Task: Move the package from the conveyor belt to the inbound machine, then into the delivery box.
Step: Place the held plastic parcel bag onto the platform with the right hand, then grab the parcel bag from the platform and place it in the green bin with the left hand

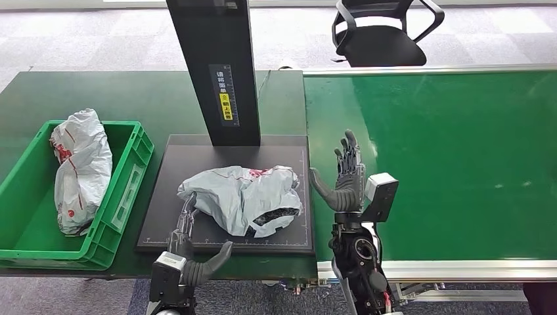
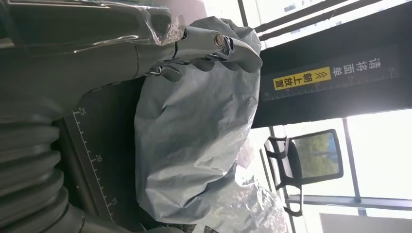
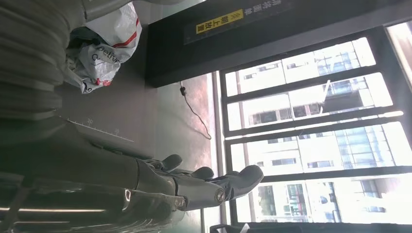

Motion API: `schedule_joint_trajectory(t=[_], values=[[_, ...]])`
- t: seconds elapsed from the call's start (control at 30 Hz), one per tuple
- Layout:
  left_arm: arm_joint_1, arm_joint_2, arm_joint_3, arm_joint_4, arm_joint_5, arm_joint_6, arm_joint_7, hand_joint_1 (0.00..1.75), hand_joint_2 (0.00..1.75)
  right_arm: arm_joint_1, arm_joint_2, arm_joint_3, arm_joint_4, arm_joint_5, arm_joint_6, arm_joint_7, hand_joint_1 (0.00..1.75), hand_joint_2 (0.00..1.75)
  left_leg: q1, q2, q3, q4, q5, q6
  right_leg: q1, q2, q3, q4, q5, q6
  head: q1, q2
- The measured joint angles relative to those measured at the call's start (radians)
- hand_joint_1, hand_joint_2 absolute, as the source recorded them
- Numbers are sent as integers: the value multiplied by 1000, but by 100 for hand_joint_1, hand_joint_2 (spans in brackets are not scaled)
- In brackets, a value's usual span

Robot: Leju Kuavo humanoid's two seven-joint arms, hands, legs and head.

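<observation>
The crumpled package [image 1: 246, 198] has loose wrinkles [image 1: 222, 195] running across it, so its plastic will bunch up in the robot's grip and the rest will bulge out when the robot lifts it.
A crumpled grey-white package [image 1: 246, 197] with red and black print lies on the black plate of the inbound machine [image 1: 177, 164]. My left hand [image 1: 194, 252] sits at the plate's front edge, its fingers [image 1: 187, 213] touching the package's near left side and its thumb spread out below. The left wrist view has those fingers [image 2: 194, 46] lying against the grey package [image 2: 194, 131]. My right hand [image 1: 341, 177] stands open over the conveyor belt [image 1: 446, 157], just right of the plate and apart from the package. The right wrist view catches its straight fingers [image 3: 214, 182] and the package [image 3: 104, 48].
A green delivery box [image 1: 121, 203] stands left of the plate and holds another white package [image 1: 79, 167]. The machine's black column [image 1: 220, 65] rises behind the plate. A black office chair [image 1: 381, 33] stands beyond the belt.
</observation>
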Motion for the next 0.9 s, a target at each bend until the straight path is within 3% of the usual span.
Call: schedule_joint_trajectory(t=[0.27,0.57,0.67,0.77,0.9], values=[[42,0,31,-64,-42,73,21,0,175,78,0,-46,-141,-28,17,-1,0,175,0,0,0,0,0,0,0,0,0,0,0,0,0,0],[97,-39,148,-296,193,250,-144,0,175,121,10,-75,-214,-34,16,2,0,175,0,0,0,0,0,0,0,0,0,0,0,0,0,0],[91,-43,156,-340,189,302,-164,0,175,126,18,-80,-226,-36,10,6,0,175,0,0,1,0,0,0,0,0,0,0,0,0,0,0],[59,-41,140,-338,98,339,-131,0,175,128,26,-83,-237,-37,6,7,0,175,0,-1,1,0,0,0,0,0,1,0,0,0,0,0],[-23,-34,78,-252,-101,346,-24,0,175,130,37,-86,-252,-35,6,12,0,175,0,-1,2,0,0,0,0,0,2,0,0,0,0,0]])
